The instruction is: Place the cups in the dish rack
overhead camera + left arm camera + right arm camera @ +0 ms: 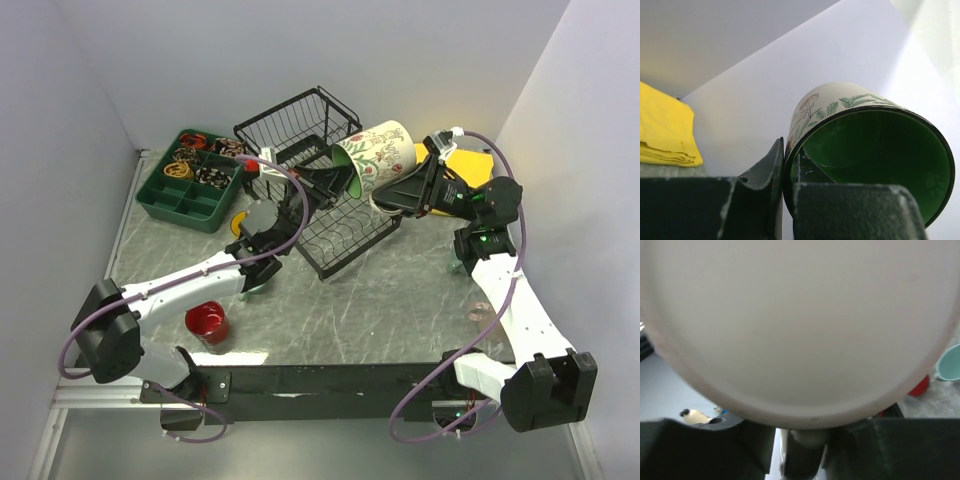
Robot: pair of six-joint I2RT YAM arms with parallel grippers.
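Observation:
I should open my left gripper and back it away first, because it is pinning the cream mug's rim [345, 153]. My right gripper will then lower the mug by its handle into the rack [342, 228].
The cream mug with green inside [382, 150] hangs tilted above the black wire dish rack [345, 232], mouth facing left. My left gripper [337, 182] is shut on its rim, one finger inside and one outside; the left wrist view shows the gripper [785, 150] on the mug [875, 150]. My right gripper [388, 200] is closing on the handle at the mug's base; in the right wrist view the gripper [807, 440] sits under the base [800, 315], which fills that view. A red mug [207, 322] stands front left. A yellow mug [240, 222] and a teal mug [256, 286] are partly hidden by my left arm.
A green compartment tray [190, 190] of small items sits at the back left. The rack's raised basket [300, 125] stands behind the mug. A folded yellow cloth [468, 160] lies at the back right, also in the left wrist view [665, 130]. Walls enclose the left, back and right.

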